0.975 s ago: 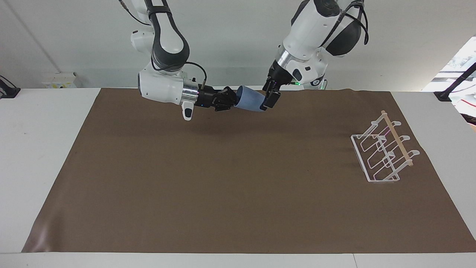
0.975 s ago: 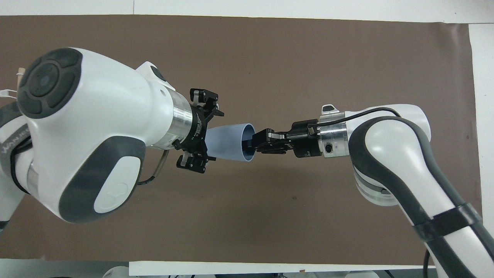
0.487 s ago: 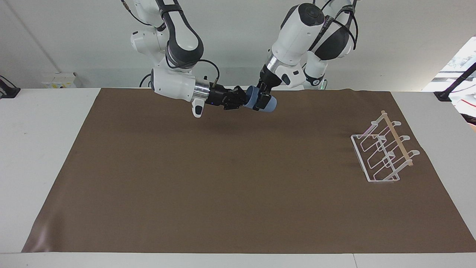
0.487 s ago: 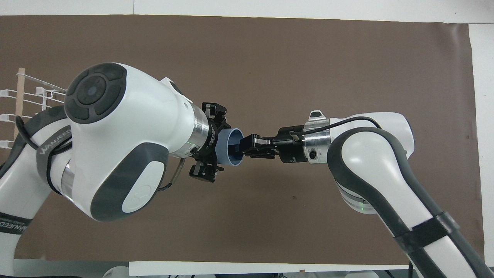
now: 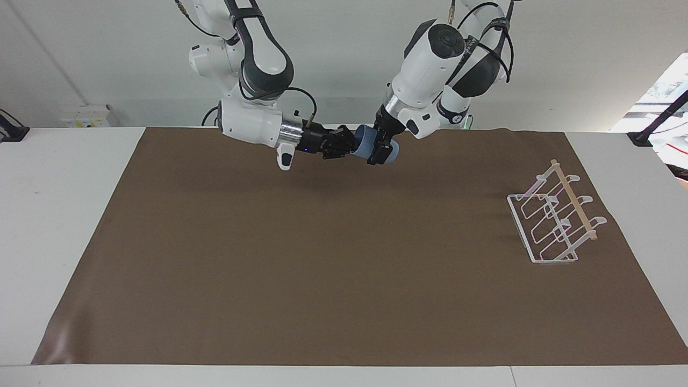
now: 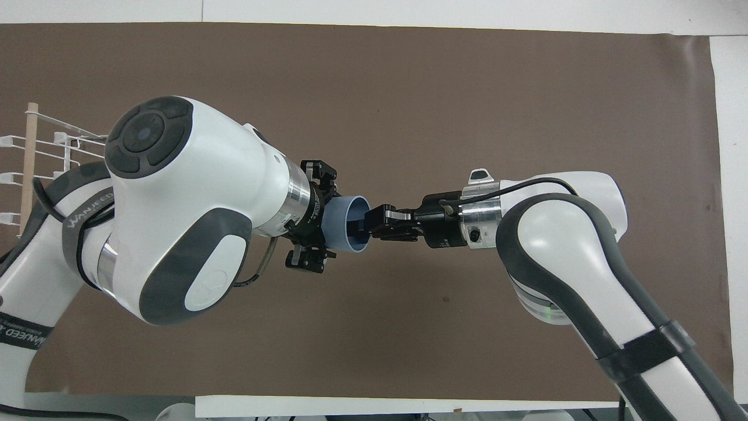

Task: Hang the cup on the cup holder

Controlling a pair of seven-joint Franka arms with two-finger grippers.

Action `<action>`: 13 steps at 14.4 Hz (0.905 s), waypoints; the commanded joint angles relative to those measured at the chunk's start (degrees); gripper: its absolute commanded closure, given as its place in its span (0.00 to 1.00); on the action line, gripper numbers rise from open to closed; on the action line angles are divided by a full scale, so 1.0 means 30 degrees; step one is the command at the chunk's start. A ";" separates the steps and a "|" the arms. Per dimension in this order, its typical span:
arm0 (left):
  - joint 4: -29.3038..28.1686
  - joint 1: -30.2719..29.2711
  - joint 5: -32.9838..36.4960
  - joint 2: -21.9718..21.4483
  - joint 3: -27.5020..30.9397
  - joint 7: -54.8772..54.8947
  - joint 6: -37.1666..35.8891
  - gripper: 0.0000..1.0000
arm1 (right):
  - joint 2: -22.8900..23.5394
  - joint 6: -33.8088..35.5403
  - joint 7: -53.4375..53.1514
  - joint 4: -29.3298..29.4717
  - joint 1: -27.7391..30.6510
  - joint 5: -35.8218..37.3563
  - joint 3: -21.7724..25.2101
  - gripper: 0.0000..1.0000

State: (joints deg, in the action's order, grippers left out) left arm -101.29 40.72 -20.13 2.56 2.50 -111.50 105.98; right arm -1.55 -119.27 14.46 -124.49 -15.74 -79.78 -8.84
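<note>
The cup holder's wires end in white tips (image 6: 6, 178), so I expect the light blue cup (image 6: 345, 223) to slip over one and hang with its opening down when I lower it.
The light blue cup (image 5: 362, 144) is held on its side in the air over the middle of the brown mat; in the overhead view (image 6: 338, 225) its mouth faces the right arm. My right gripper (image 5: 349, 145) (image 6: 371, 224) is shut on the cup's rim, one finger inside the mouth. My left gripper (image 5: 380, 146) (image 6: 326, 217) is open, with its fingers straddling the cup's base end. The white wire cup holder (image 5: 553, 220) with its wooden rod stands on the mat at the left arm's end; in the overhead view (image 6: 28, 158) my left arm partly hides it.
The brown mat (image 5: 322, 258) covers most of the white table (image 5: 64, 177). Both arms meet above the middle of the mat.
My left arm sank a little, and both arms shifted toward each other. The left gripper slid from the cup's base farther over its body. The right gripper kept hold of the rim.
</note>
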 commanded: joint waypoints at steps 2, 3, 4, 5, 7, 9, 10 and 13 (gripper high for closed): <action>-0.0456 -0.0154 -0.0350 -0.0324 -0.0042 -0.0305 -0.0025 1.00 | -0.0390 -0.0176 -0.0338 -0.0074 0.0120 -0.0418 0.0016 0.99; -0.0456 -0.0154 -0.0350 -0.0324 -0.0042 -0.0304 -0.0025 1.00 | -0.0361 -0.0176 -0.0512 -0.0016 0.0120 -0.0418 0.0016 0.97; -0.0456 -0.0154 -0.0321 -0.0324 -0.0013 -0.0246 -0.0054 1.00 | -0.0361 -0.0321 -0.0717 -0.0015 0.0120 -0.0389 0.0045 0.88; -0.0427 -0.0096 -0.0088 -0.0324 -0.0013 0.0074 -0.0315 1.00 | -0.0332 -0.0613 -0.0893 -0.0015 0.0120 -0.0389 0.0045 0.54; -0.0398 -0.0125 0.1105 -0.0353 0.0045 0.1448 -0.1453 1.00 | -0.0360 -0.1286 -0.1040 0.0275 0.0061 -0.0069 0.0045 0.01; -0.0281 -0.0212 0.4206 -0.0383 0.0103 0.1599 -0.2452 1.00 | -0.0477 -0.1465 -0.1536 0.0365 0.0352 0.1126 0.0162 0.01; -0.0280 -0.0358 0.5642 -0.0412 0.0162 0.1861 -0.2863 1.00 | -0.0623 -0.1523 -0.1684 0.0510 0.0731 0.2672 0.0191 0.01; -0.0338 -0.0972 1.2548 -0.0355 0.0163 0.2389 -0.4970 1.00 | -0.1062 -0.1377 -0.1773 0.0600 0.2692 0.8733 0.0192 0.01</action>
State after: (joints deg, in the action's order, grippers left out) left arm -101.43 39.14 8.03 2.45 3.02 -106.46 94.93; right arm -3.16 -123.90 10.05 -122.58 -11.20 -61.95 -8.04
